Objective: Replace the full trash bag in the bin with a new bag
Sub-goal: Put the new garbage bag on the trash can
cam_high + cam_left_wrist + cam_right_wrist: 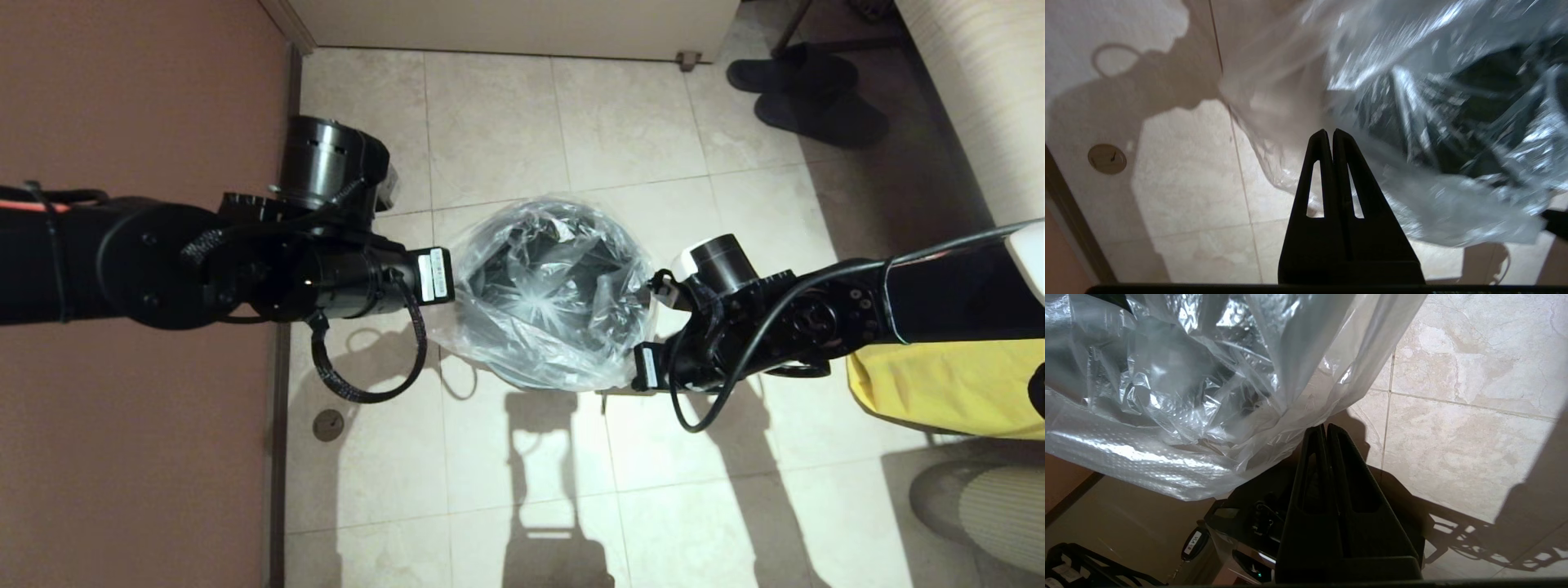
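I should bring my left gripper back and pull the new bag over the bin's near side, because the new bag's edge (516, 378) is still loose around the bin's near rim.
The bin (498, 286) stands on the tiled floor in the middle of the head view, its dark inside showing through the plastic. The new bag (555, 302), clear and crinkly, is spread over the bin's mouth and hangs out past both sides. My left gripper (1329, 131) is shut at the bag's left edge, with film (1412, 122) stretched from its tips. At the bag's right edge my right gripper (1326, 425) is shut, and the bag (1188, 396) gathers into folds at its tips.
A brown wall (122, 449) runs along the left, with a round floor drain (328, 425) beside it. An opaque yellow sheet (939, 384) lies under my right arm. Dark slippers (804, 90) sit at the far right, and a striped rounded object (996, 506) at the near right.
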Controlling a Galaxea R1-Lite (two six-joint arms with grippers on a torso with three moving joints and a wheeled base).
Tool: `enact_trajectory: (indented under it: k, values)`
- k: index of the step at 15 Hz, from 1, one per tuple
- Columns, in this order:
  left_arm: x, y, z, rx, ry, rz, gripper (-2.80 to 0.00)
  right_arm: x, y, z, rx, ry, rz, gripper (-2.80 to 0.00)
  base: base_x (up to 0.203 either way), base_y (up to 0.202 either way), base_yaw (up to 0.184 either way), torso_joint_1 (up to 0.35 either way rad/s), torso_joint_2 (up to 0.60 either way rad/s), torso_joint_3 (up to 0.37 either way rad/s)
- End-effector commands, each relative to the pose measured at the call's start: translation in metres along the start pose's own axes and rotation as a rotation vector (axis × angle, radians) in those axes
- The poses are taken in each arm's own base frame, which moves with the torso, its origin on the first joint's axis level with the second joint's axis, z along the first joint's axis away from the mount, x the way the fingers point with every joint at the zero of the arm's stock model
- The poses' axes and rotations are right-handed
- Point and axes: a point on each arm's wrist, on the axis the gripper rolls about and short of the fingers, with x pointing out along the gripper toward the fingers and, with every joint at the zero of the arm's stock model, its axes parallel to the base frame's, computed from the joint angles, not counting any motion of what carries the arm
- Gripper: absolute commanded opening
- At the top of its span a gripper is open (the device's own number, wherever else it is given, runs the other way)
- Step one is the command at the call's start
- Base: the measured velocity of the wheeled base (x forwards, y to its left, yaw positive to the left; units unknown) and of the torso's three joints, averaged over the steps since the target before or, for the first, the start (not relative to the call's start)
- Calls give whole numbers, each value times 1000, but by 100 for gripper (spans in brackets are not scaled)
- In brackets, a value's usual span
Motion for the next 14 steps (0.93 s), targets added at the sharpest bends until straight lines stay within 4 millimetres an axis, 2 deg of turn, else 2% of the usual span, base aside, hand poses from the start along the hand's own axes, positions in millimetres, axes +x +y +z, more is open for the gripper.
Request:
enact_trajectory:
  k: [1, 4, 5, 11, 14]
  values:
    - [-9, -2, 14, -18, -50, -15, -280, 1, 1, -1, 0, 4, 3, -280, 0, 0, 0, 0, 0, 0]
    - [-31, -11, 18, -8, -59, -60, -280, 1, 1, -1, -1, 5, 2, -280, 0, 0, 0, 0, 0, 0]
    - [-28, -13, 17, -4, -52, -61, -280, 2, 1, -1, -1, 7, 2, -280, 0, 0, 0, 0, 0, 0]
    - [43, -22, -10, 38, 80, 2, -280, 2, 3, -1, -4, 3, 7, -280, 0, 0, 0, 0, 0, 0]
    - [59, -20, -21, 51, 126, 25, -280, 2, 3, -1, -3, 3, 5, -280, 0, 0, 0, 0, 0, 0]
